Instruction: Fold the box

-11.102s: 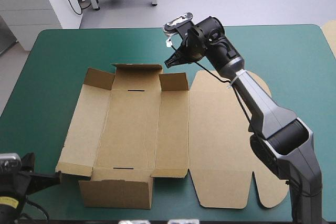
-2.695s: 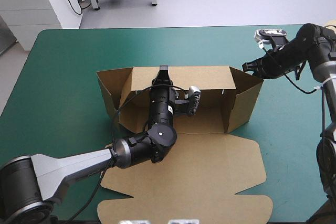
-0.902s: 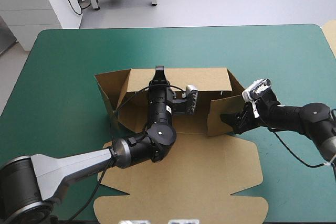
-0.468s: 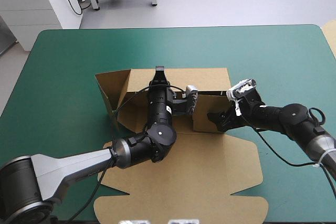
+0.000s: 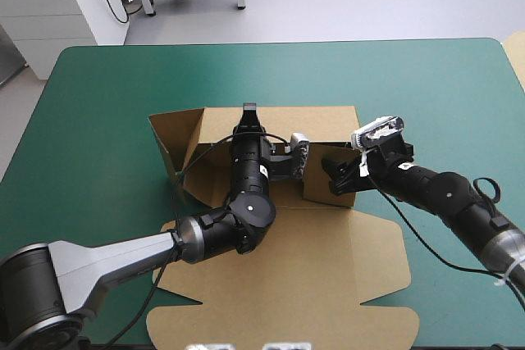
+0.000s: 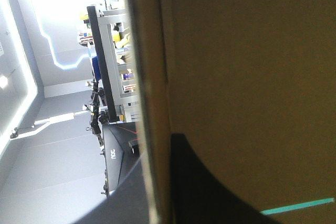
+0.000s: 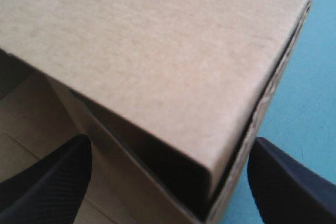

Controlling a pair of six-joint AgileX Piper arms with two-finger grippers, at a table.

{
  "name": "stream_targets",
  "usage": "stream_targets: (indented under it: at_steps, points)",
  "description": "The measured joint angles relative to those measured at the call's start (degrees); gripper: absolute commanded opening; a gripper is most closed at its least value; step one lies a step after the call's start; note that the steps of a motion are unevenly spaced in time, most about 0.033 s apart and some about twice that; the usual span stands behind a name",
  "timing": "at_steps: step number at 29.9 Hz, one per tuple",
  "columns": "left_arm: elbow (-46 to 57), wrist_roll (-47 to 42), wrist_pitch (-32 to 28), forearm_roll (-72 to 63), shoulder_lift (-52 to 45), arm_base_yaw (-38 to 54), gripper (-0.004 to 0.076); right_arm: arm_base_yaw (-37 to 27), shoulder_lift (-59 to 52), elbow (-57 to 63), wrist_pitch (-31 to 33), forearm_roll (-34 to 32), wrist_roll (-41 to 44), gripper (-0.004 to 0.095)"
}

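Note:
A crease [image 5: 310, 208] joins the lid [image 5: 279, 276] and the box in one sheet. The lid should swing along with the box when I pull the end of the box.
The brown box [image 5: 328, 123] stands mid-table with its long back wall raised and its lid [image 5: 312, 268] flat toward the near edge. My left gripper [image 5: 248, 112] reaches across the box floor to the top of the back wall and is shut on that edge; in the left wrist view the board [image 6: 252, 77] runs past one black finger [image 6: 210, 192]. My right gripper [image 5: 335, 176] is open at the box's right end, its fingers on either side of the end wall [image 7: 157, 51], which is turned inward over the floor.
At the box's left end the flaps [image 5: 176, 149] splay outward. Bare teal-green cover [image 5: 107, 104] lies left of and beyond the box, and also to the right [image 7: 310, 77] of the end wall.
My right gripper has moved right and nearer the near edge, and has turned the right end wall inward over the box floor. The left arm has moved from the near left corner to the back wall.

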Motion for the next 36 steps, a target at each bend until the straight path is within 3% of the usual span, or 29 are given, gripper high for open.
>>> stream_targets:
  at_steps: [3, 9, 12, 24, 27, 32, 36]
  points:
    - [0.0, 0.0, 0.0, 0.0, 0.0, 0.0, -0.0008, 1.0, 0.5, 0.0, -3.2, -0.5, 2.3, 0.0689]
    - [0.0, 0.0, 0.1, -0.1, 0.0, 0.0, -0.0008, 1.3, 0.5, 0.3, -5.1, -1.3, 3.9, 0.0263]
    - [0.0, 0.0, 0.2, -0.2, 0.0, 0.0, -0.0008, 1.3, 0.5, 1.5, -7.1, -2.1, 4.0, -0.0022]
    - [0.0, 0.0, -0.1, 0.5, -0.2, -0.5, 0.0024, 1.3, 0.3, 2.4, -10.3, -2.5, 4.4, -0.0021]
    - [0.0, 0.0, -0.1, 0.9, -0.2, -0.5, 0.0150, 1.3, 0.3, 2.4, -10.3, -2.5, 3.9, -0.0021]
    - [0.0, -0.1, -0.1, 1.7, -0.2, 0.0, 0.0484, 0.4, 2.1, 0.2, -8.1, -3.4, 4.5, -0.0021]
    - [0.0, -5.8, 0.3, 5.0, -0.2, 0.5, 0.0548, -3.1, 6.8, -6.3, 0.7, -9.4, 10.6, -0.0021]
